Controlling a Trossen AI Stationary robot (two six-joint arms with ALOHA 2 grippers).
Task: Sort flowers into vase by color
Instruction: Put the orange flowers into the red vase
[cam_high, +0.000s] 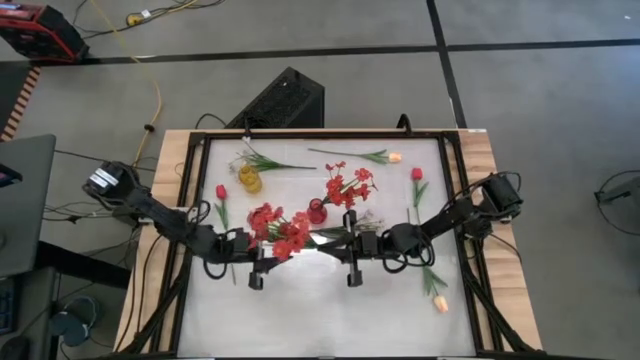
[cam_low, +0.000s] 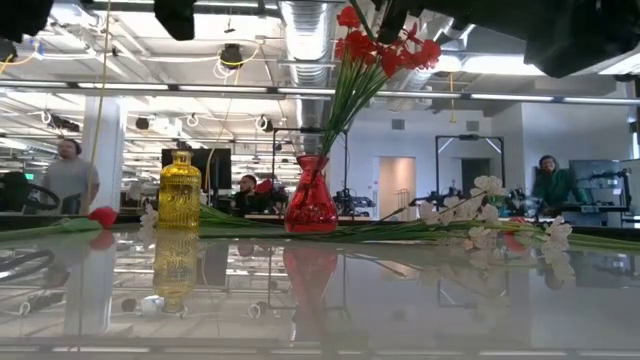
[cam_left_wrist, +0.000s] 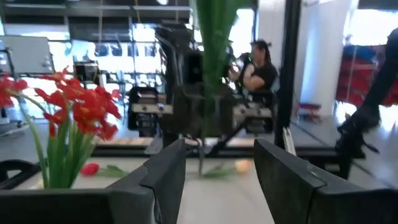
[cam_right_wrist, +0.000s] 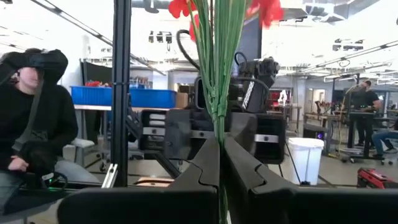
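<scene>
I should next move my left gripper in until its fingers close around the bundle my right gripper holds (cam_right_wrist: 220, 93), because the green stems (cam_left_wrist: 214, 59) stand in line with its open fingers.
A bushy red cluster (cam_high: 279, 232) on a bundle of green stems (cam_right_wrist: 217, 68) is up in the air over the table's middle, between my two grippers. My right gripper (cam_high: 322, 240) (cam_right_wrist: 221, 149) is shut on those stems. My left gripper (cam_high: 283, 248) (cam_left_wrist: 219, 168) faces it, open, with the stems (cam_left_wrist: 210, 37) just ahead of its fingers; I see no touch. A red vase (cam_high: 316, 210) (cam_low: 310, 205) stands upright on the table holding other red flowers (cam_high: 347, 185) (cam_low: 385, 45). My right gripper pinches the bundle of green stems (cam_right_wrist: 219, 124) between its two fingers, low on the stems, well below the blooms. The fingers come level from the table's right and lie across the stems. The bunch is lifted clear, its red blooms leaning toward my left gripper.
A yellow vase (cam_high: 249, 180) (cam_low: 180, 190) stands left of the red one. Red tulips (cam_high: 221, 192) (cam_high: 416, 175), peach tulips (cam_high: 395, 157) (cam_high: 440, 303) and white sprays (cam_high: 355, 222) (cam_low: 480, 215) lie on the table. People sit in the room beyond.
</scene>
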